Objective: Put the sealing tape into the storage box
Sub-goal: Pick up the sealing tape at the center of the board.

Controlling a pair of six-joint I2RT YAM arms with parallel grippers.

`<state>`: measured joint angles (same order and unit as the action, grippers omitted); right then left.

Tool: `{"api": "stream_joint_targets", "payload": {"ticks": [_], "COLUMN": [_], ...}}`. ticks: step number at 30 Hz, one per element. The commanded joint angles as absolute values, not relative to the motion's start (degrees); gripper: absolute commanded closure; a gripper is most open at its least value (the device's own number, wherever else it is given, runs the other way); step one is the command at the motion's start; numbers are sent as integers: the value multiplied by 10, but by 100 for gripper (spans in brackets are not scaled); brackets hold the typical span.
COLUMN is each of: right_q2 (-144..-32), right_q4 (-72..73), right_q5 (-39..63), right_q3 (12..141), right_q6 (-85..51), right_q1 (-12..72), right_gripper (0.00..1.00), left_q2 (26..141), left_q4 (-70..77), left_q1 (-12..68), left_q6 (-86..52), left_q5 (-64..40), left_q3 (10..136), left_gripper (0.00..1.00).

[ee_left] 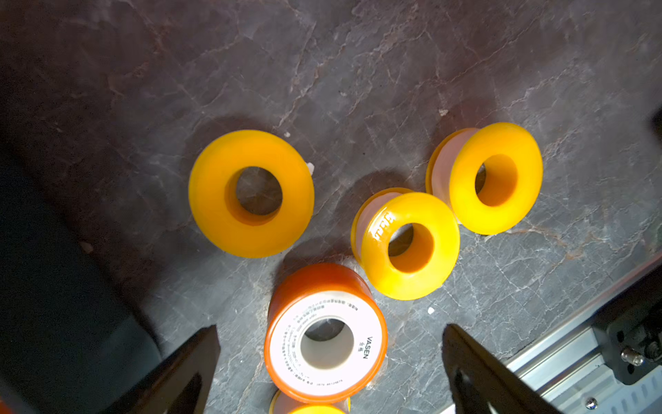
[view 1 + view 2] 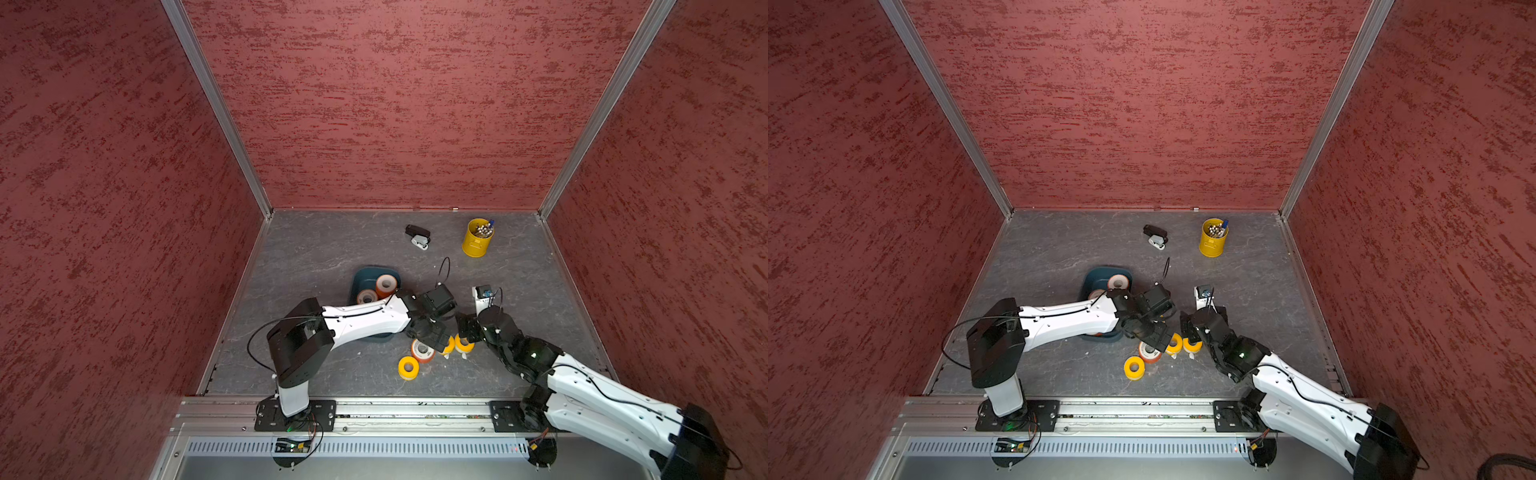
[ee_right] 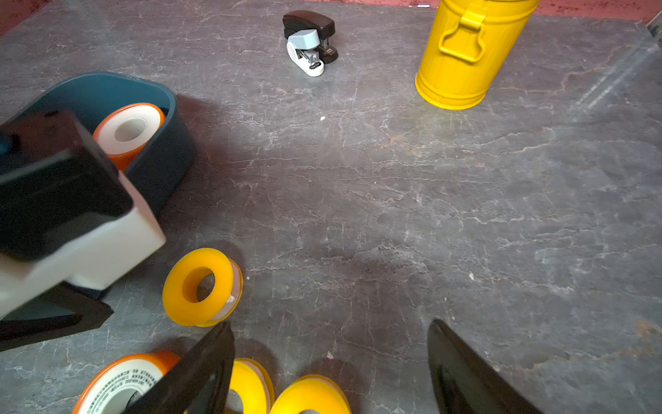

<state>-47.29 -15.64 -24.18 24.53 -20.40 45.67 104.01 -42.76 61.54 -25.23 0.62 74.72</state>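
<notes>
The loose orange roll [image 1: 326, 345] is below the gap between my left gripper's open fingers, so they should keep going down until they reach its orange side [image 1: 320, 281], and then close.
The storage box [image 2: 360, 277], a dark teal tray, holds at least three orange-sided tape rolls [image 2: 385, 285] under my left arm. Loose on the table lie one orange roll [image 2: 422, 351] and several yellow rolls [image 2: 408, 368]. My left gripper [image 2: 434, 338] hovers over them, open. In the left wrist view the orange roll [image 1: 326, 338] lies between the left gripper's [image 1: 329, 327] spread fingers, untouched. My right gripper [image 2: 467, 328] stands open beside it. In the right wrist view two yellow rolls [image 3: 311, 394] sit low between the right gripper's [image 3: 330, 322] fingers, and another [image 3: 202, 286] lies beyond them.
A black-and-white stapler [image 2: 417, 237] and a yellow pen cup [image 2: 478, 237] stand near the back wall. The two wrists are close together over the loose rolls. The aluminium rail [image 2: 374, 409] runs along the table's front edge.
</notes>
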Motion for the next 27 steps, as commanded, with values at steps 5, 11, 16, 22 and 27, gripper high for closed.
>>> {"api": "stream_joint_targets", "payload": {"ticks": [5, 11, 16, 22, 27], "right_q2": [-481, -484, -487, -488, -490], "right_q4": [-140, -140, -140, -141, -139], "right_q5": [-254, -254, -253, -252, -251], "right_q3": [243, 244, 245, 245, 246], "right_q6": [-207, -207, -207, -207, -207], "right_q1": [460, 459, 460, 460, 460], "right_gripper": [14, 14, 14, 13, 13], "left_q2": [1066, 1078, 1094, 1111, 1115], "left_q4": [-434, -440, -446, -451, -451], "left_q1": [631, 637, 643, 646, 647], "left_q6": [-257, -265, -272, -278, -283], "left_q5": [2, 14, 25, 32, 33], "left_q3": [737, 724, 721, 725, 723], "left_gripper": [0, 0, 1, 6, 20]}}
